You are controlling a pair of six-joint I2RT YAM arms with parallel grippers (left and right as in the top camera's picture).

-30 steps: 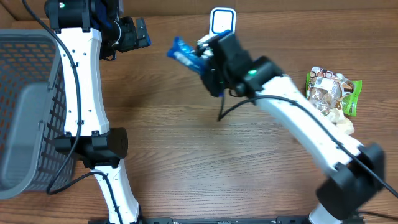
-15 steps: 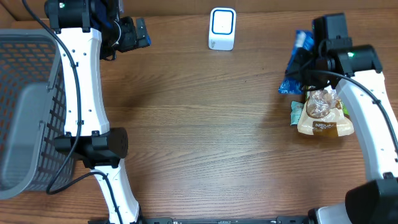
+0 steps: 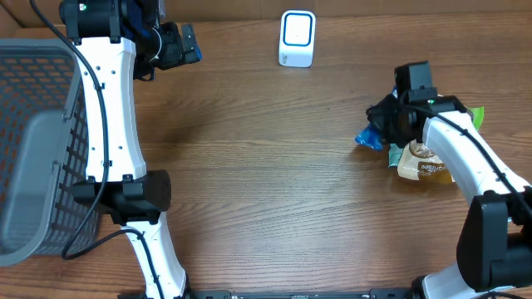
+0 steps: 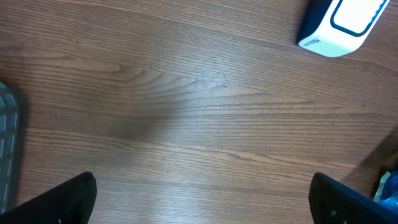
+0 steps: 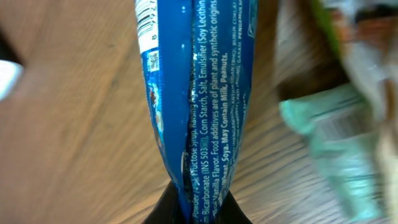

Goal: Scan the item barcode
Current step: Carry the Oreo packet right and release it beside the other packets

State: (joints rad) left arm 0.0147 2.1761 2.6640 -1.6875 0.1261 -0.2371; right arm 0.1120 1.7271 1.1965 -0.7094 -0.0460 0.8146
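I should lower the blue packet [image 3: 369, 138] next with my right gripper, as it hangs low over open wood [image 3: 374, 158] next to the pile of packets. Once it rests there, I should let go.
The barcode scanner [image 3: 297, 37] is a small white box with a blue face, standing at the table's far edge; the left wrist view has it at the top right [image 4: 345, 22]. My right gripper [image 3: 389, 124] is shut on the end of a blue snack packet [image 3: 370, 139], low over the table and just left of a pile of packets. In the right wrist view the blue packet [image 5: 199, 93] runs up from the pinched jaws [image 5: 199, 208], its printed back and part of a barcode showing. My left gripper [image 3: 181, 46] is open and empty at the far left, high above the wood [image 4: 202, 199].
A grey mesh basket [image 3: 33, 141] fills the left side. A beige snack packet [image 3: 428, 166] and a green one [image 3: 475, 118] lie at the right, next to the blue packet. The green packet [image 5: 329, 124] appears blurred in the right wrist view.
My right arm swung the blue packet from beside the scanner to the right side, then brought it down next to the packet pile. The left arm stayed still.
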